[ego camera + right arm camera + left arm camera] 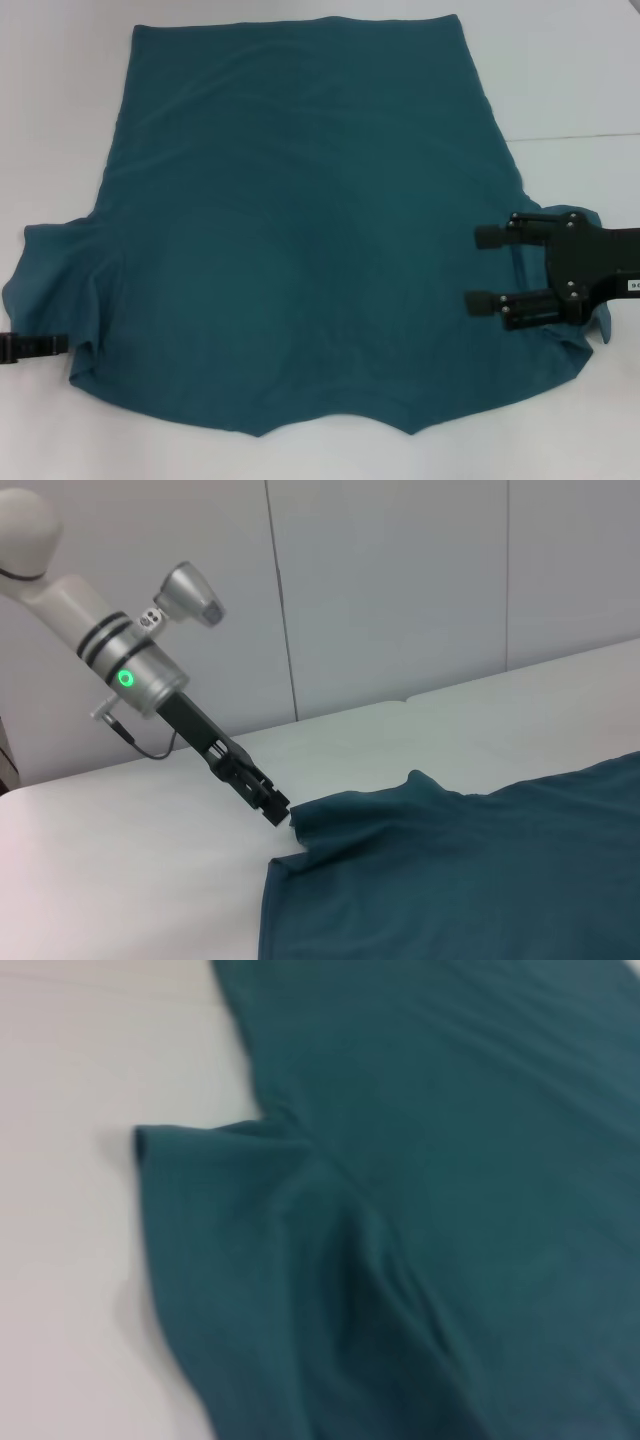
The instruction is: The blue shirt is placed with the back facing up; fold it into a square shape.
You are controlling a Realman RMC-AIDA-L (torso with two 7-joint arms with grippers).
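The left gripper's fingers lie at the sleeve's near edge (74, 337), clear of the shirt's body, so it should keep moving toward the sleeve's near corner (20, 326) and close there.
The blue shirt (300, 230) lies spread flat on the white table, plain side up, hem at the far side and collar edge toward me. My right gripper (485, 268) is open over the shirt's right sleeve, its two black fingers (492, 236) pointing inward across the cloth. At the left edge my left gripper (60, 344) lies low on the table, its tip at the lower edge of the rumpled left sleeve (55, 270). The right wrist view shows that left gripper (275, 808) meeting the sleeve corner of the shirt (480, 860). The left wrist view shows only the sleeve and body of the shirt (450, 1160).
The white table (60, 120) extends around the shirt, with a seam line (580, 137) at the right. A pale panelled wall (400, 600) stands behind the table's far edge in the right wrist view.
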